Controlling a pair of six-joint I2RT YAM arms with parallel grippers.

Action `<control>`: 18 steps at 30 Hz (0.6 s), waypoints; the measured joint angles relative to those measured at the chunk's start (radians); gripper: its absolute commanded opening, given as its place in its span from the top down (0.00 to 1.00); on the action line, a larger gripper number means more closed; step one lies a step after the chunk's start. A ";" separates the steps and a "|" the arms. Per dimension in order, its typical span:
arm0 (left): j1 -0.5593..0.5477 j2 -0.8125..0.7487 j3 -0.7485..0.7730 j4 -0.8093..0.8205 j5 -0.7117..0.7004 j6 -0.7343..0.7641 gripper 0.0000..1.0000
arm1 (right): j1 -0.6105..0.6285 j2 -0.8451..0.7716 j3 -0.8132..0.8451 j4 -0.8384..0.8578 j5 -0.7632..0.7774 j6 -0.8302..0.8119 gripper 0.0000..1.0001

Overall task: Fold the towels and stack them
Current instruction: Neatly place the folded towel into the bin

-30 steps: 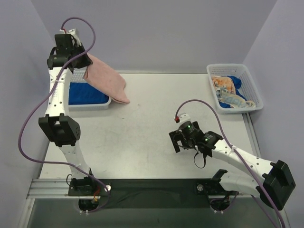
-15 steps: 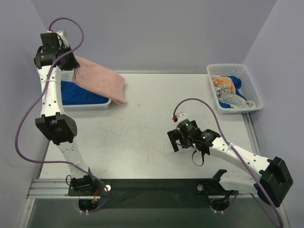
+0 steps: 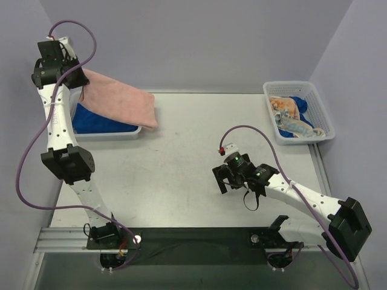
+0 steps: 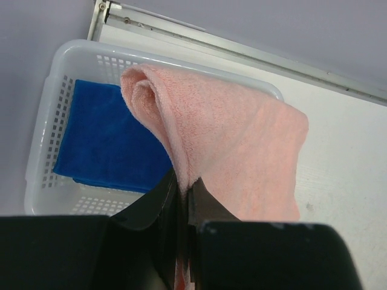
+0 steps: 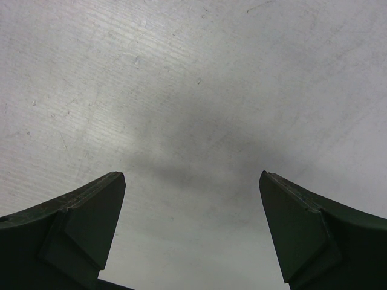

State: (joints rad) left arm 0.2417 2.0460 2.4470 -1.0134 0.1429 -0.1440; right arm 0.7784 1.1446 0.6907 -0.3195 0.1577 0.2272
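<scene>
The salmon-pink towel's far end (image 3: 149,113) hangs out past the basket's rim, so my left gripper should keep pulling it toward the purple wall (image 3: 22,90) until it is inside, and then let go.
My left gripper (image 3: 77,77) is raised at the far left and shut on a folded salmon-pink towel (image 3: 121,104). The towel hangs over the left white basket (image 3: 115,132), its far end draped past the basket's right rim. In the left wrist view the pink towel (image 4: 242,145) is pinched at my left gripper (image 4: 184,190). A folded royal-blue towel (image 4: 109,145) lies flat in the basket (image 4: 42,121). My right gripper (image 3: 225,179) is open and empty, low over the bare table (image 5: 199,109). A white towel with orange print (image 3: 289,115) lies on a blue one (image 3: 300,104) in the right basket.
The right white mesh basket (image 3: 321,109) stands at the far right edge of the table. Purple walls close the back and sides. A metal rail runs along the table's back edge (image 4: 254,51).
My left gripper has moved left and up toward the back corner, dragging the pink towel over the left basket. The right arm has shifted slightly left.
</scene>
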 measured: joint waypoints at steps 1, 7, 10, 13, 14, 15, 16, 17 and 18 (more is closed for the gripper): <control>0.003 0.002 0.000 0.000 -0.002 0.000 1.00 | 0.000 0.000 0.000 0.000 0.000 0.000 0.00; 0.020 0.020 -0.001 0.008 -0.007 0.000 1.00 | 0.000 0.032 0.022 0.000 0.000 0.001 0.00; 0.028 0.024 -0.010 0.019 -0.009 0.000 1.00 | 0.000 0.047 0.034 0.000 0.000 0.001 0.00; 0.038 0.029 -0.016 0.026 -0.009 0.000 1.00 | 0.000 0.058 0.042 0.000 0.000 0.001 0.00; 0.041 0.031 -0.016 0.029 -0.009 0.000 1.00 | 0.000 0.063 0.045 0.000 -0.001 0.001 0.00; 0.044 0.034 -0.016 0.032 -0.009 0.000 1.00 | 0.000 0.068 0.047 0.000 0.000 0.001 0.00; 0.048 0.036 -0.017 0.035 -0.009 0.000 1.00 | 0.000 0.072 0.050 0.000 -0.001 0.001 0.00; 0.050 0.039 -0.017 0.038 -0.009 0.002 1.00 | 0.000 0.076 0.052 0.000 -0.001 0.001 0.00; 0.053 0.042 -0.017 0.041 -0.009 0.003 1.00 | 0.000 0.079 0.055 0.000 -0.001 0.001 0.00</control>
State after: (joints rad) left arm 0.2943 2.0876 2.4298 -0.9726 0.1341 -0.1406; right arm 0.7784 1.2240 0.7452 -0.3191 0.1570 0.2279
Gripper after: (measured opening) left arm 0.159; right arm 0.996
